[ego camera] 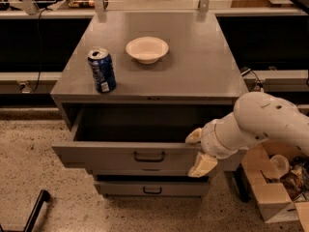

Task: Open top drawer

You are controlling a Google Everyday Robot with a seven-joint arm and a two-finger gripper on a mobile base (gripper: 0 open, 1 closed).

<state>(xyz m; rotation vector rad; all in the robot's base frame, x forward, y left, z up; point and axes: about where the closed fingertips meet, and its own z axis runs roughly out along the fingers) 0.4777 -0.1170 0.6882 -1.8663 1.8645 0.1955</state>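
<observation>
The gripper's open fingers are outside the top drawer's front (180,162), so the robot should raise them over its top edge and push the front out from inside (177,130).
The top drawer (111,154) is pulled well out of the grey cabinet (203,76), and its dark inside (145,122) shows. Its small black bar handle (149,156) sits at the centre of the front. My gripper (198,151) is at the right end of the drawer front, on a white arm that comes in from the right. Its two cream fingers stand apart, one above the other. The upper fingertip (194,136) is at the front's top edge and the lower fingertip (203,165) is at its bottom edge.
A blue soda can (102,70) and a white bowl (147,49) stand on the cabinet top. A shorter drawer (152,189) shows below, a little way out. An open cardboard box (270,192) stands on the floor at right. A black bar (35,210) lies at bottom left.
</observation>
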